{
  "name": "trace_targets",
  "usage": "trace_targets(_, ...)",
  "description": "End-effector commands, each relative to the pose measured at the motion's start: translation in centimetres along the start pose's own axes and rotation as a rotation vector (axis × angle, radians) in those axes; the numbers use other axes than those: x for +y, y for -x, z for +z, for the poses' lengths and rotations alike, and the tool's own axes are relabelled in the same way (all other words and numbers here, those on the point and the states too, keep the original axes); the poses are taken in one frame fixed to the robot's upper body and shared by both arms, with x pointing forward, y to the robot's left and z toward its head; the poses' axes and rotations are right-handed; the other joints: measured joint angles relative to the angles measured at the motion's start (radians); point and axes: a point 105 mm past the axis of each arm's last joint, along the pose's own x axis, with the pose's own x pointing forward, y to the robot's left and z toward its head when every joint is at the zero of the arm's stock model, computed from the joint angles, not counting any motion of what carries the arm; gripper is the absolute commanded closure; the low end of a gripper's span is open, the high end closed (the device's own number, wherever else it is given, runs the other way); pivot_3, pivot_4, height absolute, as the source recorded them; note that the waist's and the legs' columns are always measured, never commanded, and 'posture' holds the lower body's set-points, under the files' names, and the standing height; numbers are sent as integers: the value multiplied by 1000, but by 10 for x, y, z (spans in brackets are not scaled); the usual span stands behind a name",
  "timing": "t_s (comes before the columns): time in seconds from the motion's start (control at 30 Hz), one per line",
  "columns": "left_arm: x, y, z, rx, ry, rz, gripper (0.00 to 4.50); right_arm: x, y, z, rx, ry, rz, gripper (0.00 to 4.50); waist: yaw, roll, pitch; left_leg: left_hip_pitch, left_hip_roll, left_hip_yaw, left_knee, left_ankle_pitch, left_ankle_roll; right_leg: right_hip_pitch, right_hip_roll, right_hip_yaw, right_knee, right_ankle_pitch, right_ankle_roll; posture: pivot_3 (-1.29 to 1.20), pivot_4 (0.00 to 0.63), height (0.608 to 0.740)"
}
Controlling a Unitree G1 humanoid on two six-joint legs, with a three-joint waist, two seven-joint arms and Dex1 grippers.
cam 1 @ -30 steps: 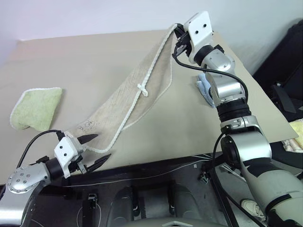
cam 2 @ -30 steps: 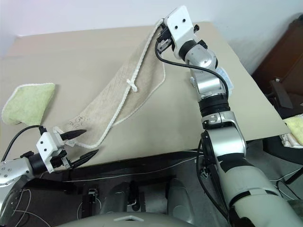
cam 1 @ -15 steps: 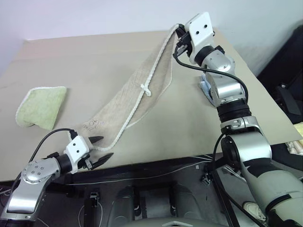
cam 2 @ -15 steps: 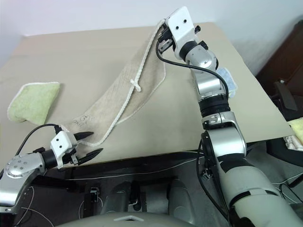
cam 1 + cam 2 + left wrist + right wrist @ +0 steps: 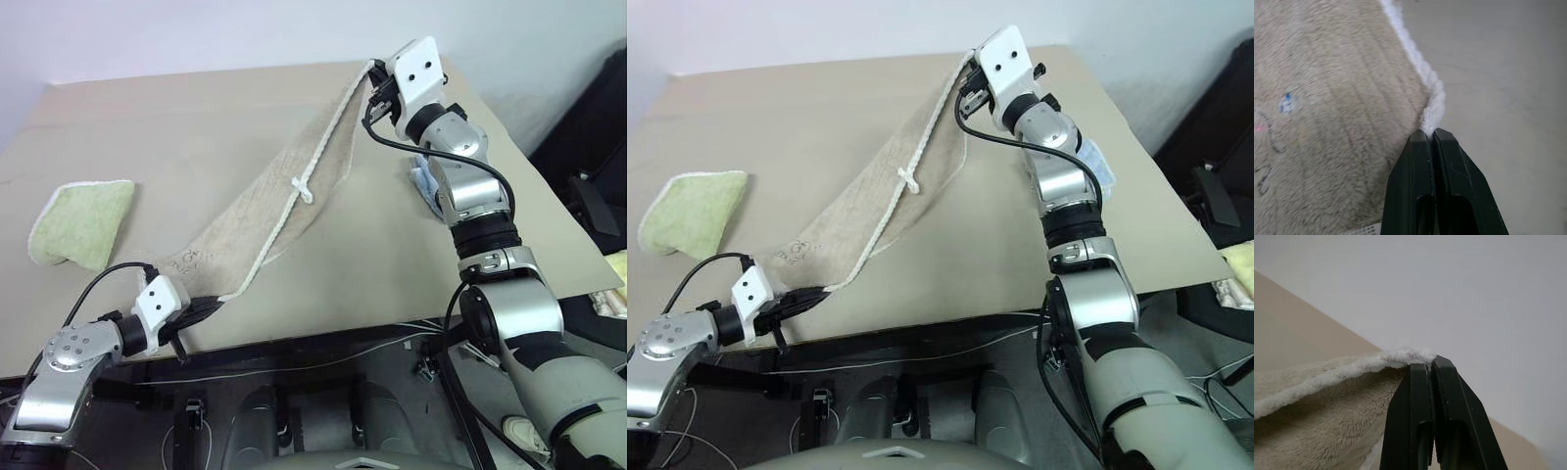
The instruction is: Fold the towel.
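The beige towel's white edging [image 5: 286,206] slants across the table, so I should take my left gripper forward and left toward the light green towel [image 5: 86,221] and level the edging before folding.
The beige towel [image 5: 279,196] with white corded edging and a small white loop [image 5: 302,189] hangs stretched from the far right of the table [image 5: 176,127] down to its near left edge. My right gripper [image 5: 373,76] is raised above the table and shut on the towel's far corner [image 5: 1415,355]. At the near edge my left gripper [image 5: 208,305] is shut on the towel's near corner [image 5: 1431,120], pinching the white edging between its black fingers [image 5: 1415,186]. The near end of the towel lies on the table; the far part hangs in the air.
A light green towel [image 5: 83,220] lies crumpled at the table's left side. A light blue cloth [image 5: 423,186] shows behind my right arm near the right edge. Cables and dark equipment sit below the table's front edge [image 5: 323,338].
My left gripper has closed from wide open onto the towel's near corner at the table's front edge. The right gripper keeps holding the far corner up.
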Motion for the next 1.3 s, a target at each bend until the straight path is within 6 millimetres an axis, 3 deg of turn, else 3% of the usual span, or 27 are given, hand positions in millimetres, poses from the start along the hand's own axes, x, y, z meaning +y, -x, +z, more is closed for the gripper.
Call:
trace_targets(0.03,20,17,19,-85,24,62,4474,-8,1,18,-62,24,-33,4500,-5,0,0,0,0,0,0,0,0,0,0,0,0,0,0,0,150,740)
trace_targets(0.3,49,51,72,-293,110,78,4474,-10,2,14,-52,28,-45,4500,-15,0,1,-1,1,0,0,1,0,0,1,0,-1,0,0,0,150,740)
trace_targets(0.5,98,65,111,-389,159,182,4474,-22,2,8,-24,44,-79,4500,-11,-1,1,0,-1,0,1,2,1,1,2,0,-1,0,1,0,150,740)
trace_targets(0.67,156,62,138,-463,131,347,4474,-48,3,0,38,83,-147,4500,-10,-1,2,0,-4,0,1,2,1,2,2,0,-1,1,3,0,150,740)
trace_targets(0.8,211,59,145,-439,82,587,4474,-78,6,-2,88,130,-231,4500,-13,-2,3,0,-4,0,1,5,-2,2,2,-1,0,1,5,0,150,740)
trace_targets(0.9,222,54,154,-415,10,587,4474,-107,8,23,32,73,-300,4500,-19,-2,3,0,-5,1,0,6,-3,2,2,0,-2,2,6,0,150,740)
trace_targets(1.0,229,59,169,-455,-21,598,4474,-116,17,34,2,124,-269,4500,-14,-4,4,-1,-5,2,-2,6,-3,1,2,0,-1,0,10,0,150,740)
trace_targets(1.1,220,58,158,-408,-51,491,4474,-104,32,26,10,116,-131,4500,-13,-4,4,-2,-5,1,-2,5,-3,1,2,-1,-1,-2,13,0,150,740)
trace_targets(1.2,204,60,146,-407,-46,348,4474,-74,55,14,47,145,75,4500,-12,-4,4,-2,-5,1,-2,2,-2,2,1,-1,-1,-4,15,0,150,740)
trace_targets(1.3,183,68,123,-373,0,200,4474,-28,93,3,104,161,300,4500,-10,-4,4,-3,-6,1,-1,2,-2,2,1,-1,-1,-5,16,0,150,740)
